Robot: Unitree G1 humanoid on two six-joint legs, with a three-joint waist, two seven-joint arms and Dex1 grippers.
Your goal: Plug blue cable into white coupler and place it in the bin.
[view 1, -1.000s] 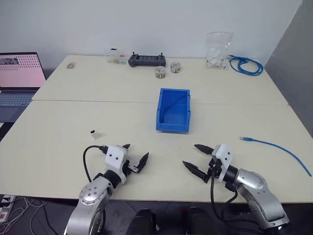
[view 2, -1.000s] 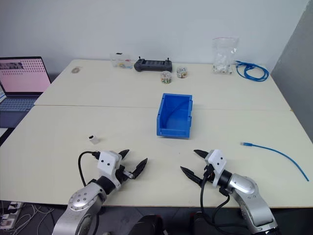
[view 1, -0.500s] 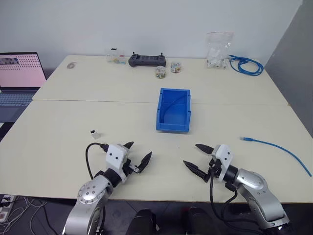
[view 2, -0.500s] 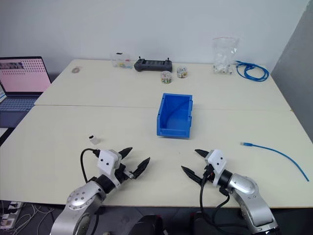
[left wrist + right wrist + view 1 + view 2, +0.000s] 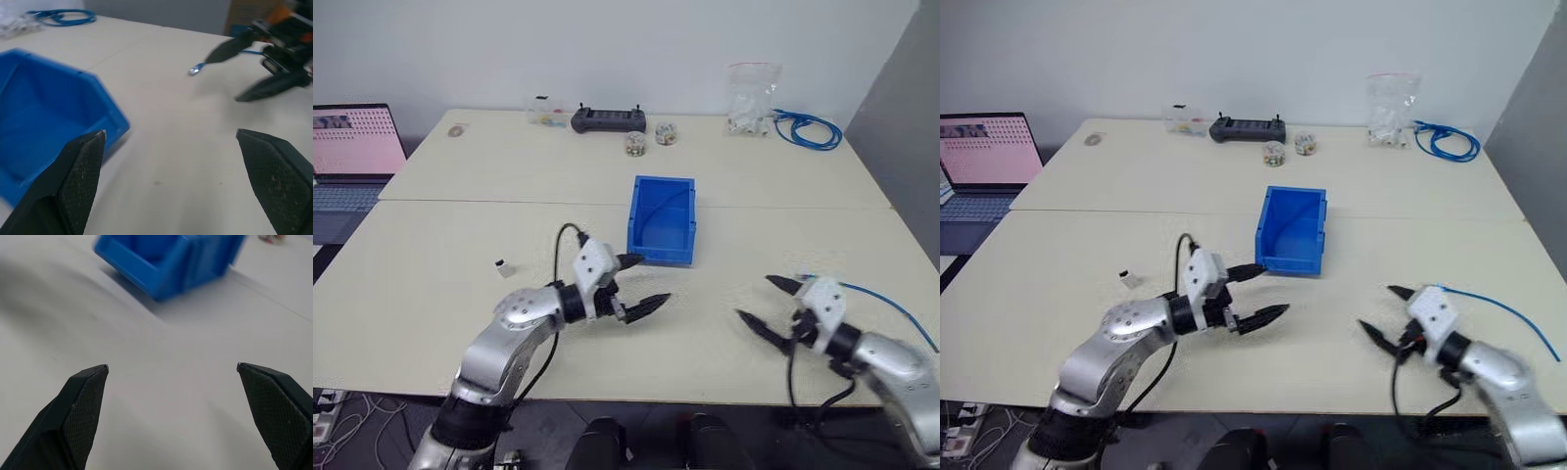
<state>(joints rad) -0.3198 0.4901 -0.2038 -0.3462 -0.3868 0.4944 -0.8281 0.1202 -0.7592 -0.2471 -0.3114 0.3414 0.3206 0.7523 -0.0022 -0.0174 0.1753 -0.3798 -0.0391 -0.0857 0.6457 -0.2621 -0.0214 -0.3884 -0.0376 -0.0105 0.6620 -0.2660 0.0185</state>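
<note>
My right gripper should move back before its open fingers straddle the blue cable (image 5: 860, 289) behind the plug, because they point the same way as the clear plug (image 5: 803, 277).
The blue bin (image 5: 658, 253) stands open-topped in the middle of the table. The white coupler (image 5: 504, 266) lies on the table to its left. The blue cable (image 5: 891, 304) lies at the right, its clear plug (image 5: 195, 70) toward the centre. My left gripper (image 5: 654, 278) is open and holds nothing, pointing right just in front of the bin's near wall (image 5: 44, 112). My right gripper (image 5: 754, 297) is open with nothing in it, hovering just left of the cable's plug and facing the bin (image 5: 171, 259). The left wrist view also shows the right gripper (image 5: 274, 58).
A laptop (image 5: 352, 147) sits at the far left. Along the back edge are a black controller (image 5: 607, 120), small jars (image 5: 634, 144), a clear bag of white parts (image 5: 749, 98) and a coiled blue cable bundle (image 5: 808, 127).
My left gripper has swung up and to the right, to the bin's front. My right gripper has moved right, close to the cable's plug. Both stayed open.
</note>
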